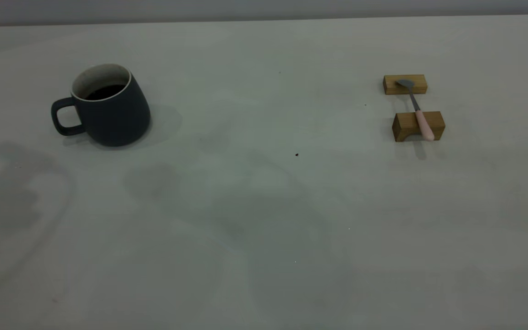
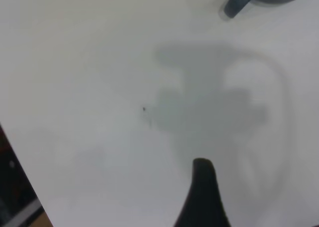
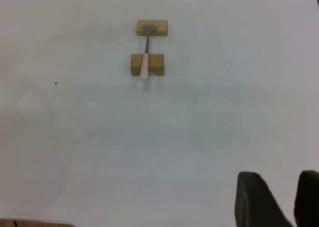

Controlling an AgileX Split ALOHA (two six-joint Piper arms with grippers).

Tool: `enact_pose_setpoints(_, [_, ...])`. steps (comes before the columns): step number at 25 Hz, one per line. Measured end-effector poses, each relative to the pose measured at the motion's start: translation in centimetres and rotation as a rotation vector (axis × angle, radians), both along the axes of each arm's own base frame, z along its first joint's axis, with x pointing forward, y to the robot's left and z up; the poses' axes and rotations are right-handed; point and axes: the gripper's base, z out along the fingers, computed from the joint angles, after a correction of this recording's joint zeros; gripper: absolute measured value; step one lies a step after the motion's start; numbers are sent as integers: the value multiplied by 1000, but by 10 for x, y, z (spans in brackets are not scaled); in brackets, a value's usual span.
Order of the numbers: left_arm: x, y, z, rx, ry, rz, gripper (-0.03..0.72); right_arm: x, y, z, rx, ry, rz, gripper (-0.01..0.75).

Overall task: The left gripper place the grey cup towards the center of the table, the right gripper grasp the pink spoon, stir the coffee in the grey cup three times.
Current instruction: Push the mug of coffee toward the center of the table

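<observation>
The grey cup's handle point(image 1: 56, 116) points toward the robot's left gripper across clear table, so the left gripper should keep moving in until its fingers are on both sides of the cup's handle, and then close.
The grey cup point(image 1: 112, 114) stands upright at the left of the table point(image 1: 264, 206), handle pointing left, with dark coffee point(image 1: 106, 91) inside. Only its base and handle point(image 2: 239, 2) show at the edge of the left wrist view. The pink spoon point(image 1: 417, 110) lies across two wooden blocks at the right, bowl on the far block, pink handle over the near one. The right wrist view shows the pink spoon point(image 3: 145, 52) far ahead. My left gripper point(image 2: 254, 197) shows one finger over bare table, well short of the cup. My right gripper point(image 3: 281, 187) is open and empty. Neither arm appears in the exterior view.
The far wooden block point(image 1: 405, 85) and the near arch-shaped block point(image 1: 418, 126) carry the spoon. A small dark speck point(image 1: 296, 155) marks the table's middle. The table's edge point(image 2: 20, 152) runs near the left gripper.
</observation>
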Motion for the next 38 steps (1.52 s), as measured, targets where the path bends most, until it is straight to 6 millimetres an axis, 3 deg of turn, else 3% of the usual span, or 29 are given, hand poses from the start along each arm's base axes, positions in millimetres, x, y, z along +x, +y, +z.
enact_pose_setpoints(7, [61, -11, -55, 30, 145, -149, 666, 0, 0, 0, 0, 0, 0, 237])
enact_pose_setpoints(16, [111, -30, -118, 61, 245, -329, 656, 0, 0, 0, 1, 0, 0, 237])
enact_pose_setpoints(23, [123, -38, -160, 82, 291, -407, 639, 0, 0, 0, 1, 0, 0, 237])
enact_pose_setpoints(29, [126, -37, -182, 102, 290, -444, 612, 0, 0, 0, 1, 0, 0, 237])
enact_pose_setpoints(33, [129, -38, -194, 103, 274, -470, 537, 0, 0, 0, 1, 0, 0, 237])
enact_pose_setpoints(38, [131, -44, -196, 117, 250, -523, 369, 0, 0, 0, 1, 0, 0, 237])
